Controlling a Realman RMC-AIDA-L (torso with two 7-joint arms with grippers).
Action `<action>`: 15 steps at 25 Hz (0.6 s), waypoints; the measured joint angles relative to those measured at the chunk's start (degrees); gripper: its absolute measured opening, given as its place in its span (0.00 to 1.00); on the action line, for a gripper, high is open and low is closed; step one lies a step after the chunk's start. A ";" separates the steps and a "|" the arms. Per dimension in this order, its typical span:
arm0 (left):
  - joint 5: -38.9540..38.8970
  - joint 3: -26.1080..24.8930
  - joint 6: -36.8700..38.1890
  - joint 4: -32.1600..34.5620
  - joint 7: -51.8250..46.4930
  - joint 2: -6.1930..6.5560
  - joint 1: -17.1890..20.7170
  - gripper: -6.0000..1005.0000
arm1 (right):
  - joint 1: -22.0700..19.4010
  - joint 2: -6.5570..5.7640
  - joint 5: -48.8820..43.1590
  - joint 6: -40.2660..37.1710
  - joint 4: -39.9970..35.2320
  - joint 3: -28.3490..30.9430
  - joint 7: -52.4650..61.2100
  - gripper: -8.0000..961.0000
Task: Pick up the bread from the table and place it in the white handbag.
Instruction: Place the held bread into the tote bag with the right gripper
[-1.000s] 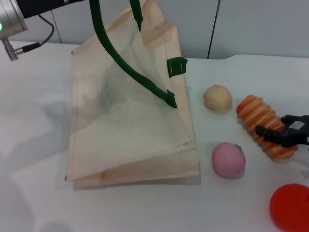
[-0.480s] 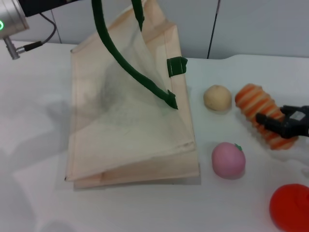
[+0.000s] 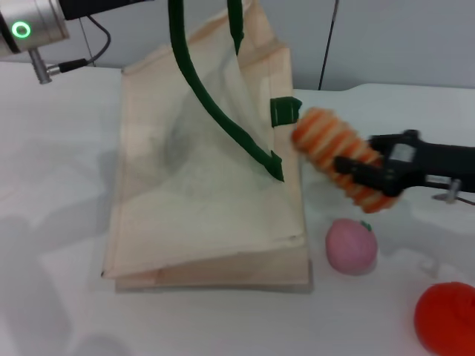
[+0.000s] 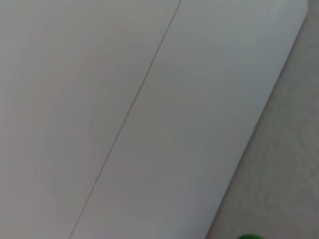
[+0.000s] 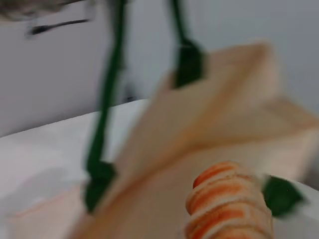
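I can see that the bread's loose end (image 3: 309, 129) points at the white handbag's opening (image 3: 277, 138), so I keep moving my right gripper in until the bread is inside, then let go.
The bread (image 3: 332, 147), a tan loaf with orange ridges, is held in the air by my right gripper (image 3: 361, 176), which is shut across its lower half. It hangs just right of the white handbag (image 3: 200, 200), next to the bag's upper right edge. The bag leans up from the table (image 3: 59, 245), its dark green straps (image 3: 194, 81) pulled taut upward out of the frame by my left arm (image 3: 33, 22); the left gripper itself is out of view. In the right wrist view the bread (image 5: 227, 209) is close to the bag (image 5: 229, 119).
A pink ball (image 3: 351, 245) lies on the table below the held bread. A red round object (image 3: 447, 319) sits at the front right corner. The small beige bun is hidden behind the bread and gripper. A grey wall rises behind the table.
My right gripper has lifted the bread off the table and carried it left, up to the bag's right edge. The bag and straps have shifted slightly right.
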 joint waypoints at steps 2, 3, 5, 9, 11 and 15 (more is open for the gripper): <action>0.55 0.00 -0.02 0.02 -0.20 -0.19 -0.59 0.09 | 1.69 0.07 -0.01 0.51 1.02 -1.67 0.24 0.38; 0.93 0.00 0.03 0.05 -0.38 -0.31 -1.07 0.09 | 2.53 0.06 -0.08 0.57 1.53 -2.21 0.47 0.37; 1.71 0.00 0.13 0.10 -0.56 -0.63 -2.09 0.09 | 3.75 0.06 -0.31 0.27 2.00 -2.73 1.01 0.36; 2.33 0.00 0.09 0.10 -0.56 -0.90 -2.74 0.09 | 6.40 0.16 -0.42 -1.69 3.60 -3.11 1.70 0.34; 2.40 0.00 0.08 0.10 -0.60 -1.20 -2.90 0.09 | 7.86 0.18 -0.43 -4.15 5.40 -3.13 2.05 0.32; 2.41 0.00 0.09 0.10 -0.47 -1.48 -3.16 0.09 | 10.17 0.24 -0.35 -10.19 9.06 -3.10 2.65 0.30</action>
